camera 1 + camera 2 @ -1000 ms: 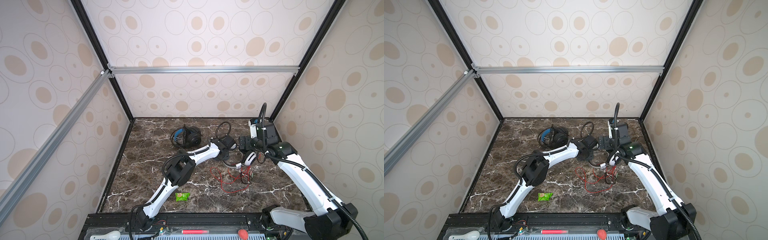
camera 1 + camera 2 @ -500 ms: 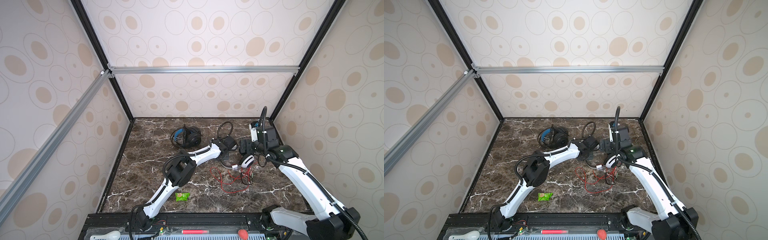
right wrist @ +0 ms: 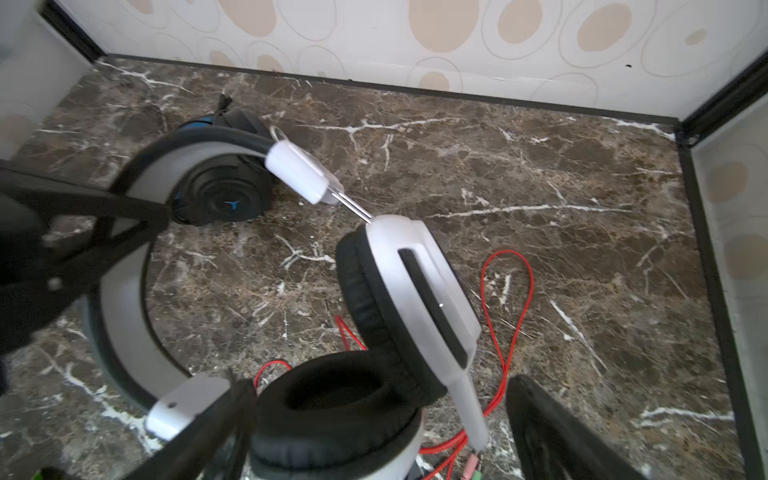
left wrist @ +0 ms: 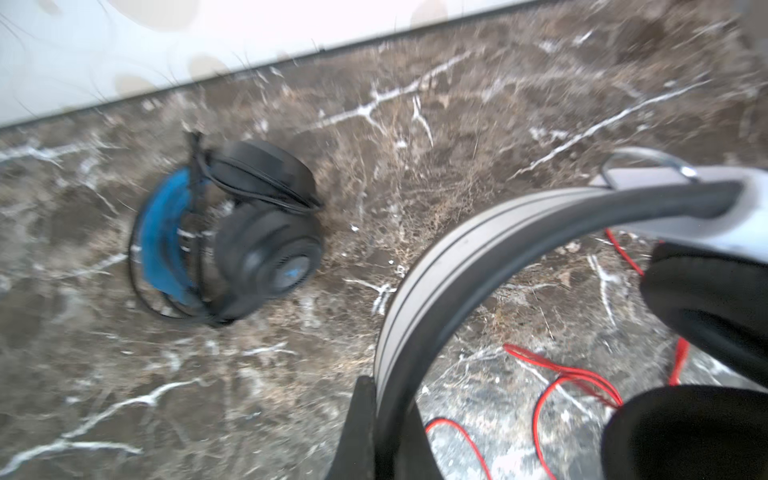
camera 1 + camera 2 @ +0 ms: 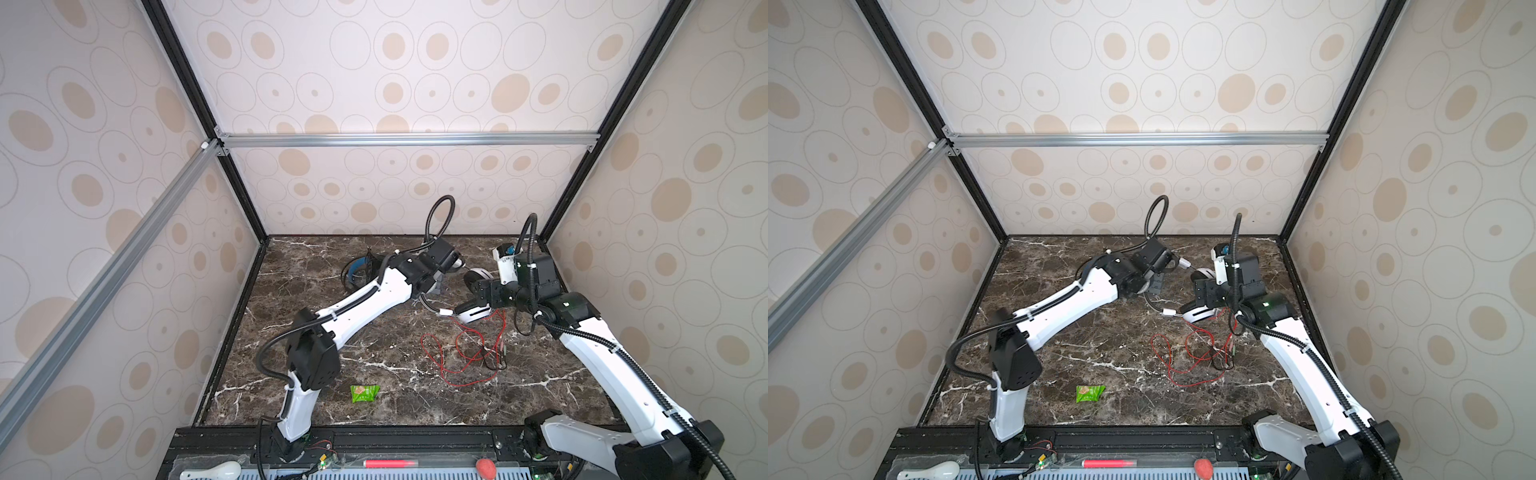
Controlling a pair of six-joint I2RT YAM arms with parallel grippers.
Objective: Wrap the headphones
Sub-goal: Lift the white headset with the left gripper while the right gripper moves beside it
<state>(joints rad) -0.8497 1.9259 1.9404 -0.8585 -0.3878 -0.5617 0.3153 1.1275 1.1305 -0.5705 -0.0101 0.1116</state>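
Note:
The white headphones hang low (image 5: 473,310) over their looped red cable, so I should raise them high with my left gripper before my right gripper grasps the cable (image 3: 457,442).
The white headphones (image 3: 415,282) with black cushions hang just above the marble floor, and their red cable (image 3: 511,291) lies looped underneath. My left gripper (image 4: 384,399) is shut on their grey-white headband (image 4: 457,257). My right gripper (image 3: 374,424) is open, and one black-cushioned earcup sits between its fingers (image 3: 552,428). In both top views the two grippers meet at the back right, around the white headphones (image 5: 473,312). The black headphones (image 4: 249,237) with the blue inner band lie on the floor near the back wall, with their black cable wound round them.
The red cable (image 5: 461,353) sprawls over the floor in front of the right gripper and ends in pink and green plugs (image 3: 473,465). A green packet (image 5: 364,392) lies near the front. The back wall and the right wall are close by.
My left gripper's jaws have closed on the white headphones' headband. The right gripper has shifted slightly around the earcups and stays open.

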